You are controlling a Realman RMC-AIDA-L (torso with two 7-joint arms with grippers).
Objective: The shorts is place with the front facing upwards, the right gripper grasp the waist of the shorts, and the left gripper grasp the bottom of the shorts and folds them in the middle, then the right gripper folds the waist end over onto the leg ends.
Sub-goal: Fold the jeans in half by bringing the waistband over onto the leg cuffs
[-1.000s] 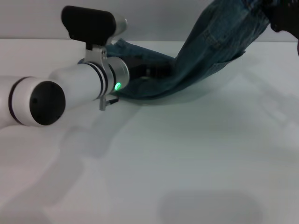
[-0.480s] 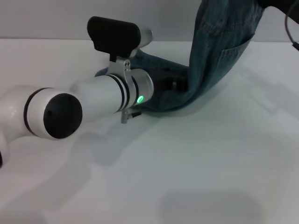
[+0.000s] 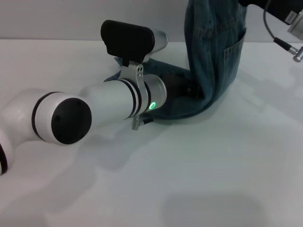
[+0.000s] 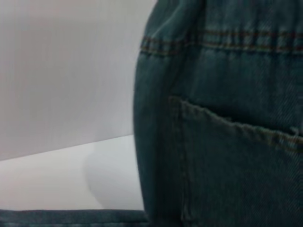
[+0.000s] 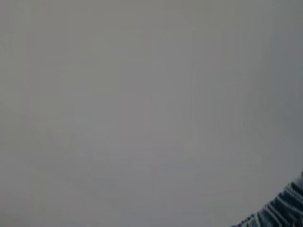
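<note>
The robot's right gripper is holding the ruffled waist (image 5: 280, 211) up high while the leg ends (image 3: 115, 75) lie flat, so it should keep folding the waist over until the waist rests on the leg ends.
The blue denim shorts (image 3: 215, 47) hang in a tall drape from the top right of the head view. Their lower part lies on the white table (image 3: 213, 165). My right gripper (image 3: 258, 3) is at the picture's top edge, mostly cut off, and holds the raised end up. A bit of the ruffled waist (image 5: 284, 213) shows in the right wrist view. My left gripper (image 3: 182, 89), on the green-lit wrist, sits low over the cloth lying on the table, its fingers buried in dark denim. The left wrist view shows a stitched pocket of the shorts (image 4: 227, 118) on its right, with the wall and table on its left. The leg hems are hidden.
A grey cable with a metal plug (image 3: 289, 45) hangs from the right arm at the far right. My left forearm (image 3: 90, 109) crosses the table's left half. A pale wall stands behind the table.
My left arm has slid right across the table, taking the lower cloth with it. The right gripper has carried the raised end left, so the drape now hangs nearly upright.
</note>
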